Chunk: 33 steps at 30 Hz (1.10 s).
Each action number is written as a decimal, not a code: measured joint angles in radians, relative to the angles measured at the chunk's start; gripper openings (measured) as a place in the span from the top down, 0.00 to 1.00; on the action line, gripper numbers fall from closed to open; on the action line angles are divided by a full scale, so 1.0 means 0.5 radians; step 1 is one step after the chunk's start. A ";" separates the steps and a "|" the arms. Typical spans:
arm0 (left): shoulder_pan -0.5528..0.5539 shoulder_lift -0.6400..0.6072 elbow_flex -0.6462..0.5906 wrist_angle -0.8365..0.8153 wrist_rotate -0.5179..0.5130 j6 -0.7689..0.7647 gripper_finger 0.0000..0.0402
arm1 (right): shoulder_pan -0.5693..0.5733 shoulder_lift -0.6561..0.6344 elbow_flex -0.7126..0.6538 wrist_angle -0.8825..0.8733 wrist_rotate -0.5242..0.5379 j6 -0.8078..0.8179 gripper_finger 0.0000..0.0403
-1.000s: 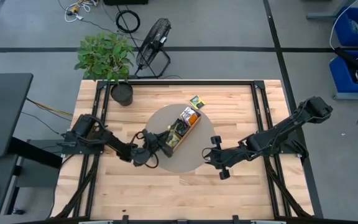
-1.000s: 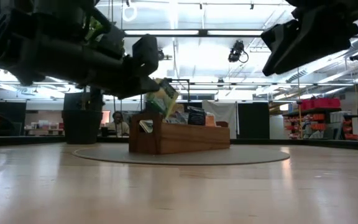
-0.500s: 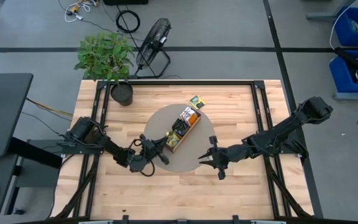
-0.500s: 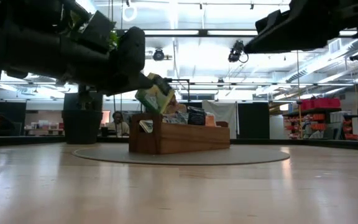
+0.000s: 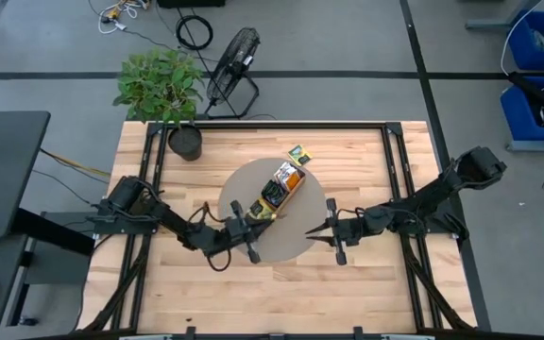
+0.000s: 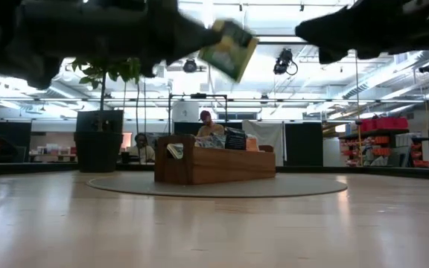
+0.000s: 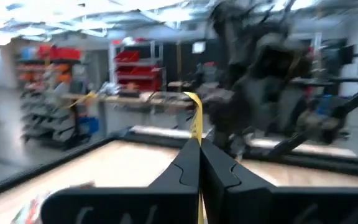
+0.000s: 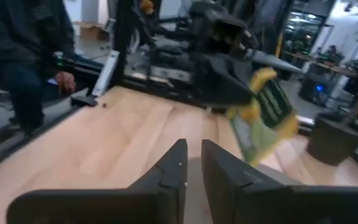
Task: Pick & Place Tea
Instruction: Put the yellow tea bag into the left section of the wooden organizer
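Observation:
The tea packet (image 6: 231, 49) is sticking out crooked from my left gripper, so my right gripper should hold the packet's loose end (image 6: 238, 68) while my left gripper takes a new grip on the packet from above.
A yellow-green tea packet (image 6: 229, 48) hangs in the air with my left gripper (image 5: 253, 221) shut on it, near the wooden tray's (image 5: 286, 185) near-left end and well above the tray (image 6: 214, 165). The tray holds more packets and stands on a round grey mat (image 5: 244, 184). One more packet (image 5: 298, 152) lies flat on the mat's far rim, past the tray's far end. My right gripper (image 8: 192, 152) points level at the held packet (image 8: 263, 115) from the table's right, a narrow gap between its fingers and nothing in it. My left gripper pinches the packet by one edge (image 7: 197, 135) between its two shut fingers. The rest stands out past the fingertips, seen edge-on in the wrist view. The fingers come nearly level from the table's left. The packet is tilted and lifted clear of tray and mat.
A potted plant (image 5: 185, 142) stands at the table's far left corner. A black fan (image 5: 234, 59) sits on the floor beyond the far edge. A seated person (image 8: 23, 62) shows beyond the table in the right wrist view. Bare wood lies along the near edge (image 5: 281, 293).
My left gripper has risen with the packet, from beside the tray's near-left end to well above it, turning as it went. My right gripper has tipped from pointing downward to level and come a little toward the left gripper.

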State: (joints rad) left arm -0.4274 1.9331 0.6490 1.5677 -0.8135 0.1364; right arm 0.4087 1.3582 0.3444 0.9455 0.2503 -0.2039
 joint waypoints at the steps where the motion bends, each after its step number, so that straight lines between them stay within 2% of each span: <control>1: 0.007 0.000 0.028 0.002 0.038 0.033 1.00 | -0.015 0.001 0.000 -0.009 -0.010 -0.003 0.87; 7: 0.043 -0.002 0.068 0.005 0.300 0.124 1.00 | -0.070 0.010 -0.002 -0.053 -0.035 0.065 0.87; 14: 0.066 -0.001 0.138 0.003 0.452 0.128 1.00 | -0.131 0.010 -0.002 -0.006 -0.100 0.061 0.87; 25: 0.076 -0.013 0.248 0.006 0.561 0.207 1.00 | -0.154 0.010 -0.002 -0.005 -0.217 0.077 0.86; 33: 0.099 -0.013 0.247 0.007 0.634 0.168 1.00 | -0.165 0.010 0.001 -0.020 -0.134 0.131 0.86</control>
State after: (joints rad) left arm -0.3781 1.9266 0.7727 1.5710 -0.4966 0.2203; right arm 0.3264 1.3632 0.3447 0.9356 0.1833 -0.1383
